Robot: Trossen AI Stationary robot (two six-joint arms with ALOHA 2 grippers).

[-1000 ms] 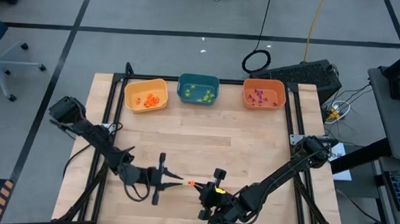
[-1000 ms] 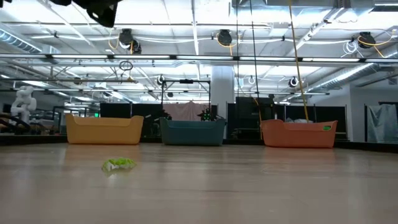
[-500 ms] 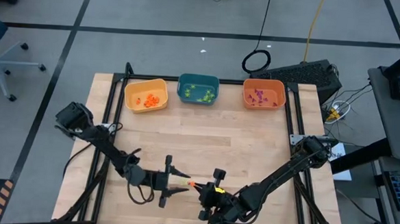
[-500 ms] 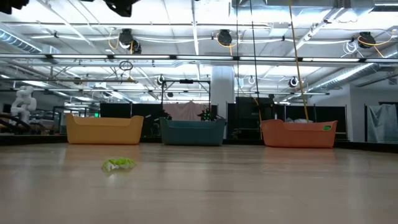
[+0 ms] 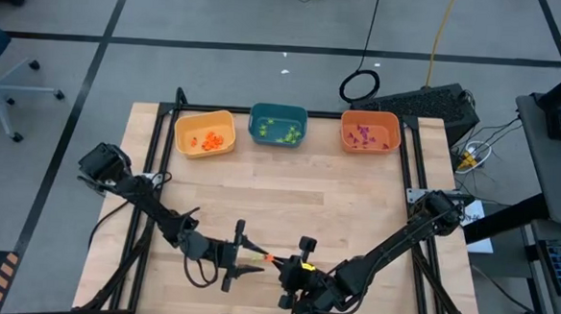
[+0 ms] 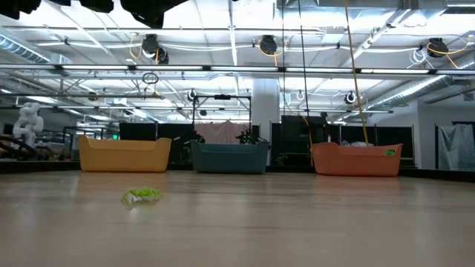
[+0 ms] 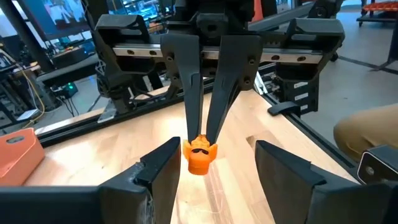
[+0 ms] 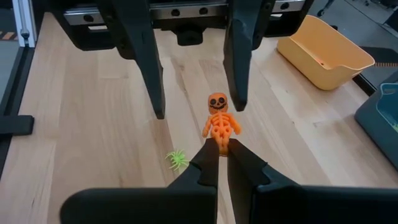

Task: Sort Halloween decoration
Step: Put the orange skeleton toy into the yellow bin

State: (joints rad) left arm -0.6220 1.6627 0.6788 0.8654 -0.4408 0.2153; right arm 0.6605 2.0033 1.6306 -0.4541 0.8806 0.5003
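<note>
My right gripper is holding the orange skeleton's legs [image 8: 221, 140] a long way from the yellow bin. My left gripper should therefore take the pumpkin head [image 8: 217, 102] and bring the skeleton to the bin.
An orange skeleton trinket [image 8: 217, 121] with a pumpkin head hangs over the table's near middle, and my right gripper [image 8: 224, 163] is shut on it. My left gripper [image 7: 217, 171] is open and faces it from the table's left. Its fingers stand on either side of the trinket's head [image 7: 199, 154], and I see no touch. In the high view the trinket [image 5: 268, 258] lies between my left gripper [image 5: 255, 259] and my right gripper [image 5: 278, 262]. A light-green spider trinket [image 8: 177, 160] lies on the wood close below them. My right gripper pinches the skeleton's lower end [image 8: 220, 143] between its two fingertips. The fingers come from the table's right, slanting down. The figure sticks out beyond the fingertips, head toward my left gripper, lifted clear of the table.
Three bins stand along the far edge: a yellow one [image 5: 205, 134] with orange trinkets, a teal one [image 5: 278, 125] with green ones and an orange one [image 5: 369, 132] with purple ones. Bare wood lies between the bins and the grippers. The green spider [image 6: 141, 196] also shows in the low view.
My left gripper has opened wide, rolled a little and moved a short way toward the table's right, so that its fingers now stand around the orange trinket. My right gripper and the trinket have kept still.
</note>
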